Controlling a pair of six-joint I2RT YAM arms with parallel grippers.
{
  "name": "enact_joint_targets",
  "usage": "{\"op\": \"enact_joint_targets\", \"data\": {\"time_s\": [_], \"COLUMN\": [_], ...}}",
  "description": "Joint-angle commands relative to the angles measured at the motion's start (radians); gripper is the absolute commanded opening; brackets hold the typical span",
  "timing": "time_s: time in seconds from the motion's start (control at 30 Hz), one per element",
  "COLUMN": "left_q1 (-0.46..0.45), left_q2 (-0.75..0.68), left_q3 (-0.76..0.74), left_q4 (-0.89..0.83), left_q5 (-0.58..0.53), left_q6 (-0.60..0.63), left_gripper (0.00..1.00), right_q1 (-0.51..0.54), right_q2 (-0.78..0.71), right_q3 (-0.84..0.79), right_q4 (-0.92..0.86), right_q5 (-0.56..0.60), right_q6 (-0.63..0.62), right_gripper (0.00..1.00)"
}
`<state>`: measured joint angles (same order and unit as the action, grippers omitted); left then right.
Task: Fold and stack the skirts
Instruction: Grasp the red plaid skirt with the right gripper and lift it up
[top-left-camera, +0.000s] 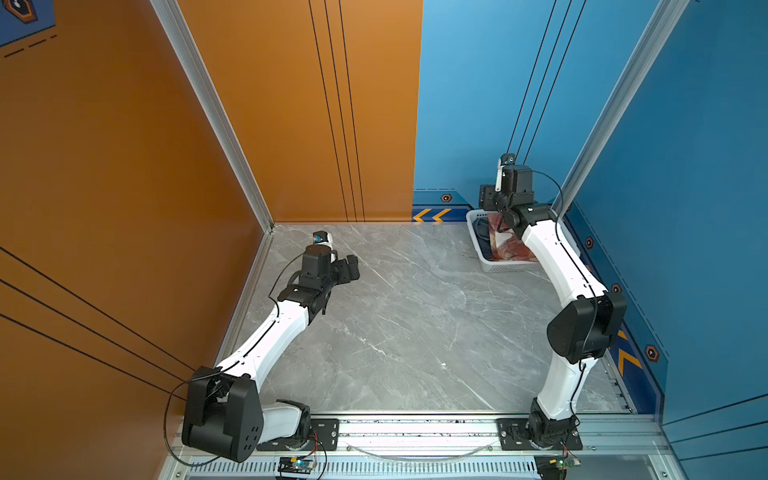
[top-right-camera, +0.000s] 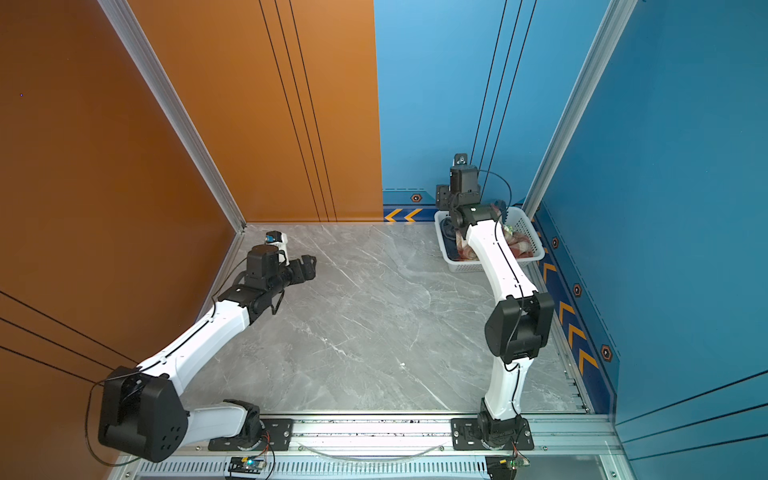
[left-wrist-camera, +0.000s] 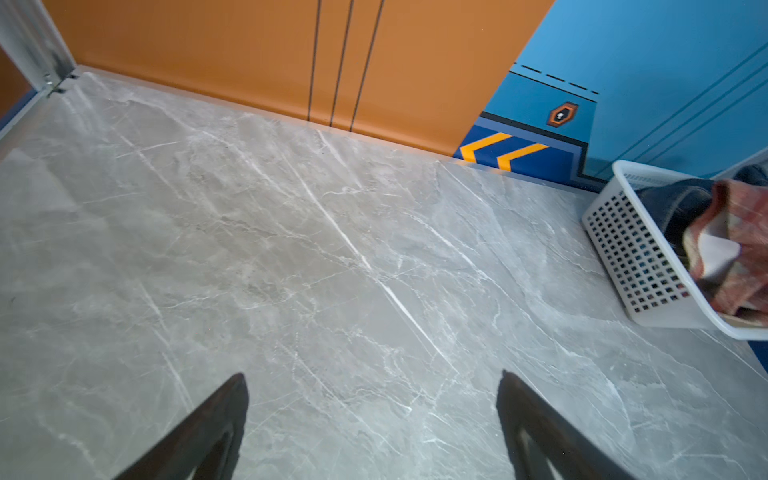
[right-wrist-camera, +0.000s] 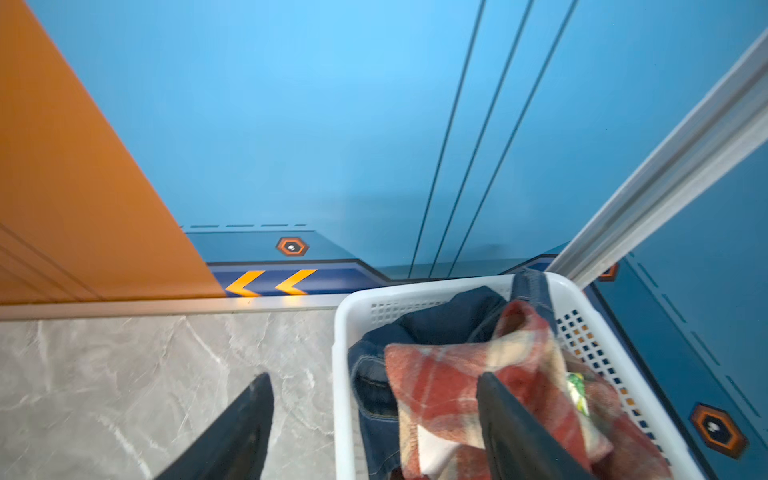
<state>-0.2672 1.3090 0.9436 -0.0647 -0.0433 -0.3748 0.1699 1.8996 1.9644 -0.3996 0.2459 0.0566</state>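
A bit of lemon print shows beside the plaid skirt, so a lemon-print skirt hidden underneath should come into view when the robot lifts the plaid skirt.
The skirts lie bunched in a white perforated basket at the table's far right corner. The red-and-cream plaid skirt is on top. The dark blue denim skirt lies under it, and a bit of lemon print peeks out beside it. My right gripper hangs open above the basket's left rim, holding nothing. One of its fingers is over the table, the other over the plaid. My left gripper is open and empty over bare table at the far left.
The grey marble table is boxed in by an orange wall at the left and back and a blue wall at the right. The basket stands against the blue walls. An aluminium post rises behind it.
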Motion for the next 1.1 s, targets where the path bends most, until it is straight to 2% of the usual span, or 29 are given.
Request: {"op": "enact_joint_targets", "data": {"time_s": [0.0,0.2,0.4,0.43,0.47,0.53,0.6,0.63,0.77,1.07], "left_q1": [-0.048,-0.129,-0.159,-0.163,-0.165,-0.167,-0.168,-0.168,-0.167,-0.161], "left_q2": [0.023,0.042,0.081,0.085,0.088,0.087,0.080,0.075,0.066,0.049], "left_q3": [0.023,0.028,0.039,0.040,0.041,0.041,0.042,0.041,0.042,0.043], "left_q4": [-0.051,-0.060,-0.060,-0.060,-0.060,-0.060,-0.060,-0.060,-0.061,-0.074], "left_q5": [0.000,-0.007,0.020,0.023,0.025,0.029,0.028,0.025,0.023,0.008], "left_q6": [0.031,0.050,0.045,0.045,0.046,0.048,0.050,0.051,0.054,0.065], "left_gripper": [0.94,0.94,0.94,0.94,0.94,0.94,0.94,0.94,0.94,0.94], "right_q1": [-0.035,-0.083,-0.121,-0.122,-0.125,-0.137,-0.142,-0.141,-0.139,-0.139], "right_q2": [0.050,0.166,0.365,0.392,0.406,0.422,0.396,0.368,0.258,0.008], "right_q3": [-0.012,0.088,0.293,0.328,0.353,0.393,0.403,0.392,0.366,0.239], "right_q4": [-0.063,-0.148,-0.220,-0.227,-0.226,-0.228,-0.231,-0.229,-0.226,-0.186], "right_q5": [0.059,0.011,-0.019,-0.009,-0.008,-0.035,-0.048,-0.036,-0.030,-0.023], "right_q6": [0.002,0.059,0.152,0.160,0.167,0.192,0.206,0.206,0.194,0.188], "right_gripper": [0.79,0.83,0.81,0.79,0.70,0.48,0.19,0.12,0.00,0.00]}}
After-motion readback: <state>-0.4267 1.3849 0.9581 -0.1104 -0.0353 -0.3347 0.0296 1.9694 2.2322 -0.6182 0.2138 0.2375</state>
